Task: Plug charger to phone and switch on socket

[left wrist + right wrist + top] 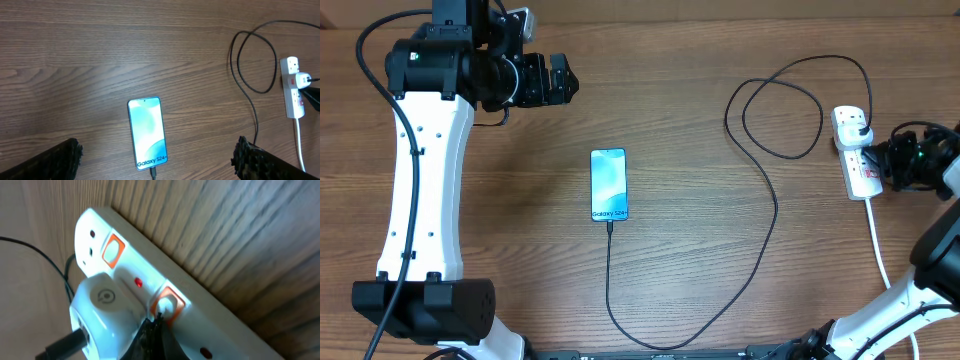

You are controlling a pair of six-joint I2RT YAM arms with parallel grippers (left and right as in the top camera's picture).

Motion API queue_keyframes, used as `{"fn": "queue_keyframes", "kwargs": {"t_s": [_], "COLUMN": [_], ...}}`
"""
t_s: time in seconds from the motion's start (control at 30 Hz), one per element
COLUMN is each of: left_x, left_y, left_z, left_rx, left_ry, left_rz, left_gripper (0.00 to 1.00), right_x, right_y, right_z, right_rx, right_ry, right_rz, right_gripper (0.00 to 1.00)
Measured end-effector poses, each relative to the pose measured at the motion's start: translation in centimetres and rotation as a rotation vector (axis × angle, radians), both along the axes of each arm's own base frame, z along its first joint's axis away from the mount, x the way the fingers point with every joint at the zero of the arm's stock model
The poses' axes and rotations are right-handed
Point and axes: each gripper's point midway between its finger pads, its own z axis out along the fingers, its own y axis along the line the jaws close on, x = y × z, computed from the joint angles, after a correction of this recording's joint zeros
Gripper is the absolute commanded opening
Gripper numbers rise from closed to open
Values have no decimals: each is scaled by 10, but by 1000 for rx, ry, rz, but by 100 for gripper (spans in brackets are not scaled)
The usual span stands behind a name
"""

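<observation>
I should carry on pressing until the switch goes down, because my right gripper's closed fingers are touching the orange switch (169, 303) beside the white plug (106, 309). Then I should lift clear and open.
The phone (608, 184) lies mid-table with its blue-teal screen up and the "Galaxy" text at the near end; it also shows in the left wrist view (147, 132). The black charger cable (760, 240) is plugged into the phone's near end and loops to a white plug (856, 128) in the white socket (863, 172). My right gripper (159, 317) is shut, its tips pressed on an orange switch (169, 301) of the socket (210, 315); a small red light (138, 283) glows beside it. My left gripper (558, 80) is open and empty, high above the table's far left.
The socket's thick white cord (880, 250) runs toward the near right edge. The charger cable forms a loop (775, 110) left of the socket. Bare wooden table surrounds the phone.
</observation>
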Motion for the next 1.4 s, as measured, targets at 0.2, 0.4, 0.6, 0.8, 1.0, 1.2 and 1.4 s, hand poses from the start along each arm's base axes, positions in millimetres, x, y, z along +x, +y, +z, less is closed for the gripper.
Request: {"fn": "queue_keyframes", "kwargs": {"t_s": [0.2, 0.4, 0.6, 0.8, 1.0, 1.2, 1.4], "left_x": [0, 0, 0, 0, 0, 0, 0], "left_y": [0, 0, 0, 0, 0, 0, 0], "left_z": [0, 0, 0, 0, 0, 0, 0], "left_rx": [0, 0, 0, 0, 0, 0, 0], "left_ry": [0, 0, 0, 1, 1, 0, 0], "left_rz": [0, 0, 0, 0, 0, 0, 0], "left_gripper": [100, 100, 100, 100, 100, 100, 100], "right_x": [-17, -25, -47, -76, -100, -129, -159], "right_y": [-12, -13, 21, 67, 123, 196, 230], "right_z": [29, 119, 182, 229, 265, 277, 273], "right_rx": [7, -116, -209, -307, -391, -423, -455], "right_ry": [-22, -169, -252, -326, -416, -470, -446], "right_rz": [-50, -54, 35, 158, 301, 537, 667], "right_gripper": [4, 4, 4, 4, 4, 9, 100]}}
